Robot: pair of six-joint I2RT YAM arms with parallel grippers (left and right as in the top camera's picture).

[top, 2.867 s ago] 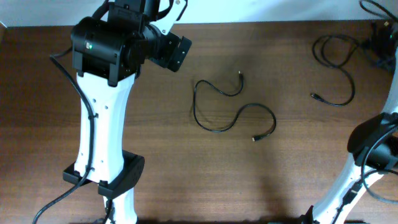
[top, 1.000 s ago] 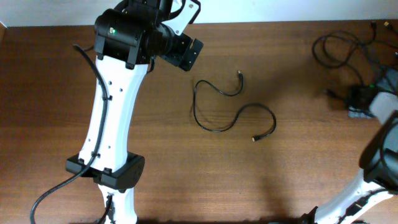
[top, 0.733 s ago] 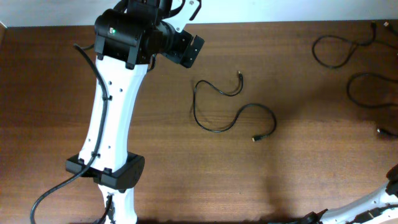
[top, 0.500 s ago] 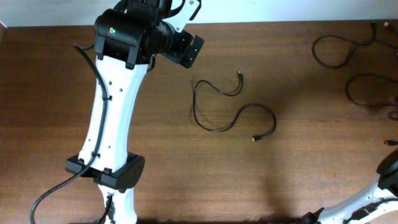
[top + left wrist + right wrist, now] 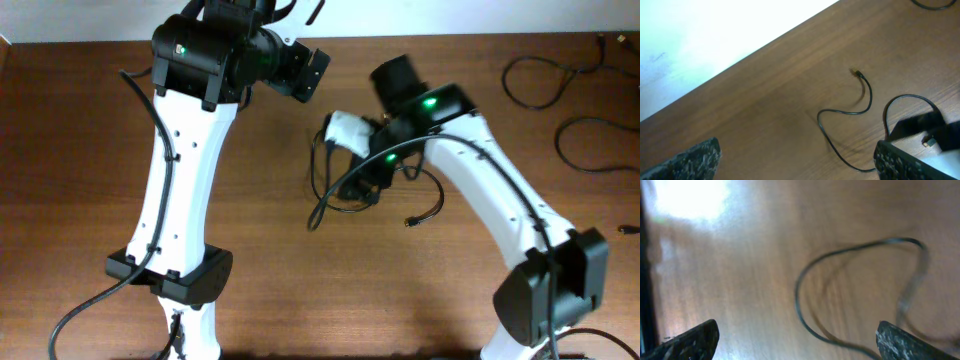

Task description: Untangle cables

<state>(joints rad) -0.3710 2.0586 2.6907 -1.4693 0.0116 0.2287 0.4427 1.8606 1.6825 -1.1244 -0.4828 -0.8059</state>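
My right gripper should keep lowering its open fingers over the black cable's loop [image 5: 314, 175] until they close on the cable, because the S-shaped black cable [image 5: 438, 194] lies clear of the other cables.
A thin black cable [image 5: 432, 192] lies in an S shape at mid-table, with one metallic plug [image 5: 408, 222] at its near end. My right gripper [image 5: 345, 190] hangs open over its left loop, hiding part of it. In the right wrist view the blurred cable [image 5: 799, 295] curves down between the open fingers [image 5: 690, 342], untouched. My left gripper [image 5: 318, 72] is open and empty at the far side, up and left of this cable. The left wrist view shows the cable [image 5: 869, 97], its far plug [image 5: 854, 73] and the right gripper [image 5: 920, 127].
Two more black cables lie at the far right: a loop [image 5: 535, 82] near the back edge and another [image 5: 590, 147] nearer, with a loose plug [image 5: 628, 230] by the right edge. The left arm's white link [image 5: 175, 190] crosses the left of the table.
The right arm has swung in from the right edge and now hangs over the middle cable. The cables at the far right were shifted earlier. The left arm has hardly moved.
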